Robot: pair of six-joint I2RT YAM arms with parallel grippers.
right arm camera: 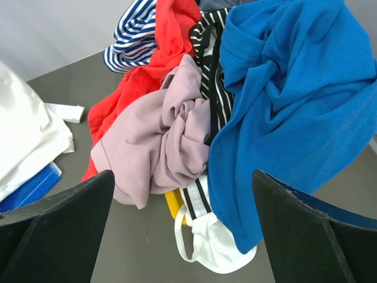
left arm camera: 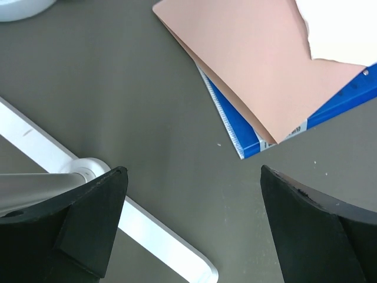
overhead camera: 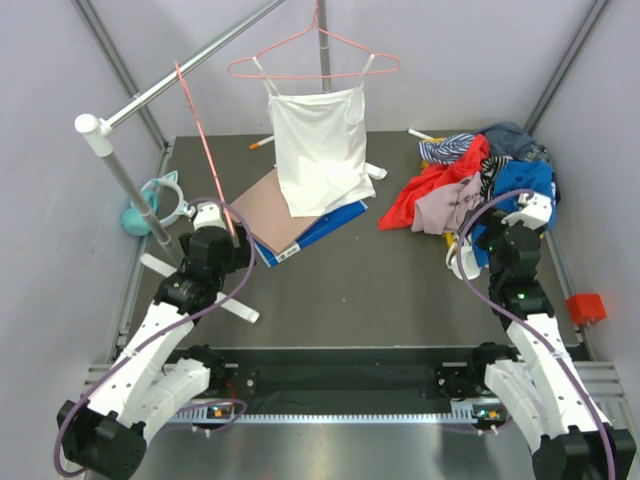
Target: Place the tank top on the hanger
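I should expect a striped garment hidden underneath when I lift the tank top, because striped cloth (overhead camera: 489, 178) sticks out past the blue tank top's edge (overhead camera: 524, 180).
The blue tank top (overhead camera: 532, 181) lies crumpled at the right of a clothes pile; it fills the upper right of the right wrist view (right arm camera: 294, 100). My right gripper (overhead camera: 528, 212) (right arm camera: 182, 174) is open and empty, just above the near edge of the pile, with the top below its jaws. The thin pink hanger (overhead camera: 203, 145) hangs edge-on from the slanted rail, its lower end beside my left gripper (overhead camera: 213, 218). The left gripper (left arm camera: 191, 171) is open over bare table; the hanger does not show in its wrist view.
A second pink hanger (overhead camera: 312, 62) carries a white camisole (overhead camera: 318, 150). A tan folder (left arm camera: 259, 65) on a blue binder (left arm camera: 235, 127) lies below it. The pile holds a red garment (right arm camera: 147, 76), a mauve one (right arm camera: 159, 141) and striped ones. The rack's white foot (left arm camera: 147, 230) lies under the left gripper.
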